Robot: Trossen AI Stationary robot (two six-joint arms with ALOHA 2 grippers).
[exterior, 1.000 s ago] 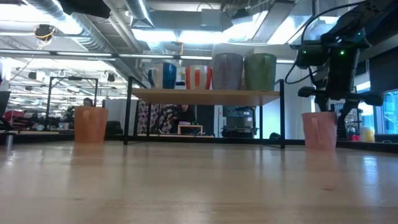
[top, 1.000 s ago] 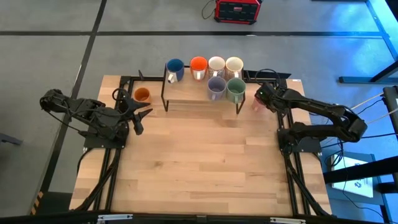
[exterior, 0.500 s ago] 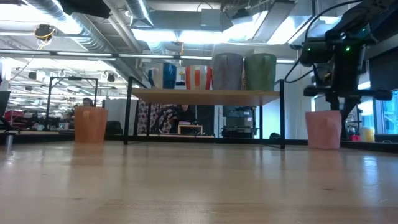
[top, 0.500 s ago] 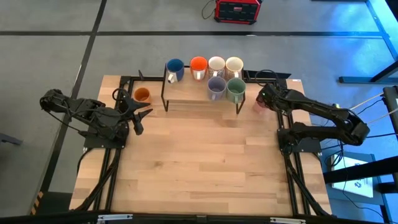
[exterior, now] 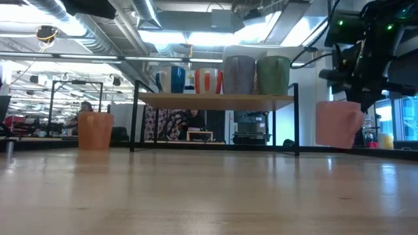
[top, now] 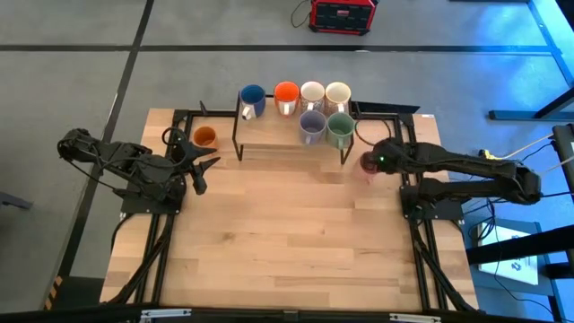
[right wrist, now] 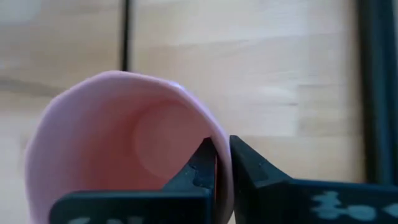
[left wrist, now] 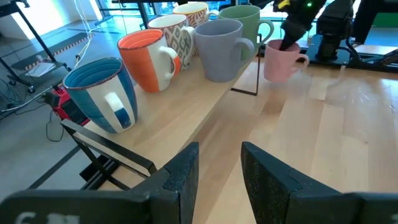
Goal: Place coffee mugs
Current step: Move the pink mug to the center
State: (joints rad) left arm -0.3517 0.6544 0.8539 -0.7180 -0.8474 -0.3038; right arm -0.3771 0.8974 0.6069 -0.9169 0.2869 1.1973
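Note:
I should go on with my right gripper to the tabletop before the rack [top: 305, 213], because it is clear and the opening of the pink mug [exterior: 337, 124] is up, before I let go once the pink mug's base rests there.
A pink mug [exterior: 338, 124] hangs just above the table to the right of the black rack [top: 289, 144], with my right gripper [right wrist: 221, 165] shut on its rim. The rack's shelf carries a blue [top: 252, 96], a red-orange [top: 285, 92], two pale [top: 311, 92], a lavender [top: 311, 124] and a green mug [top: 339, 128]. An amber orange mug [top: 204, 136] stands on its base at the far left of the table. My left gripper [top: 208, 166] waits open just near of it, holding nothing. My right gripper pinches the pink mug's rim wall [right wrist: 222, 163], one finger inside the cup and one outside. The fingers come from above, pointing down. The mug [top: 366, 164] hangs below them, slightly tilted, its base clear of the table.
The rack's right legs [top: 344, 152] stand close to the left of the held mug. The table's black frame rail [top: 408, 117] and cables run along the far right corner. Bare wooden tabletop [top: 287, 233] spreads toward the near edge.
My right gripper has shut on the pink mug's rim and moved toward the table's near edge. The mug has come up off the table with it and now hangs a little tilted.

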